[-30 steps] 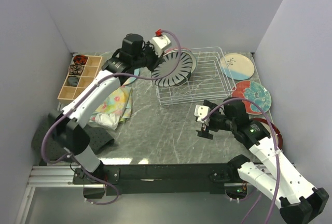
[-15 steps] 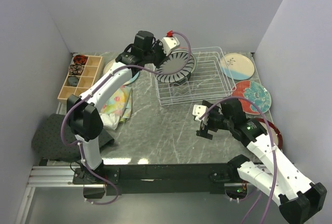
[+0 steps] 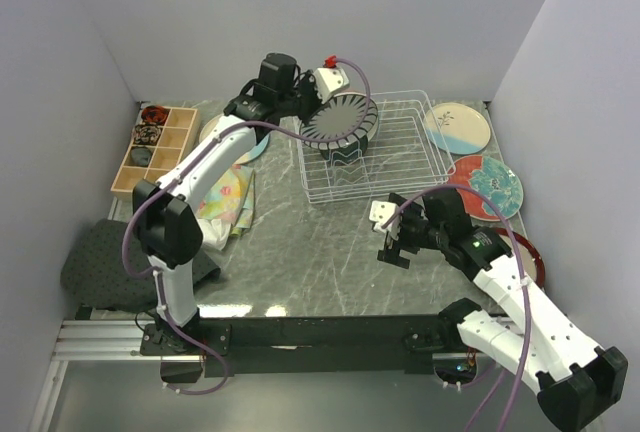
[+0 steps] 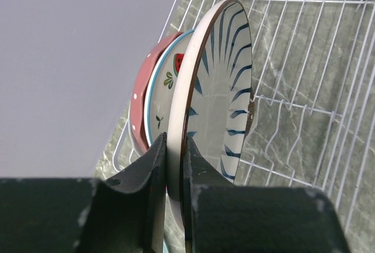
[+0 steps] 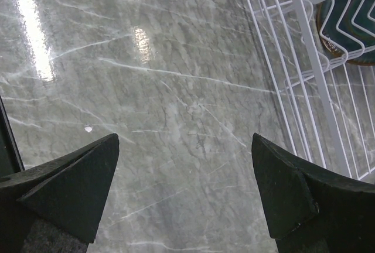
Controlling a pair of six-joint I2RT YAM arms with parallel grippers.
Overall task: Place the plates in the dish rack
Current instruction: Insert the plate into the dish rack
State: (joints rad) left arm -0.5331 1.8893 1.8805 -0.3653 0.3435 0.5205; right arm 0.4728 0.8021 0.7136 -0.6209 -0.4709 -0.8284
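The striped plate (image 4: 220,92) is hanging on edge and parallel to the watermelon-print plate, so I keep lowering it with my left gripper until its lower rim rests among the dish rack's pegs (image 4: 258,158).
My left gripper (image 3: 322,95) is shut on the rim of the navy-white striped plate (image 3: 343,117) and holds it on edge over the left end of the white wire dish rack (image 3: 400,157). In the left wrist view the jaws (image 4: 174,147) pinch the striped plate (image 4: 221,83). Just behind it stand a watermelon-print plate (image 4: 166,86) and a pink dotted plate (image 4: 142,98) in the rack (image 4: 293,106). A dark teal plate (image 5: 350,19) sits among the tines. My right gripper (image 3: 393,242) is open and empty over the bare table in front of the rack (image 5: 184,147).
A cream-and-blue plate (image 3: 457,127), a red floral plate (image 3: 487,185) and a dark red plate (image 3: 530,257) lie right of the rack. A pale plate (image 3: 213,132) lies under my left arm. A wooden compartment box (image 3: 150,147), floral cloth (image 3: 225,197) and grey cloth (image 3: 115,262) are at the left.
My left gripper has carried the striped plate right and turned it more on edge over the rack's left end. My right gripper has barely shifted.
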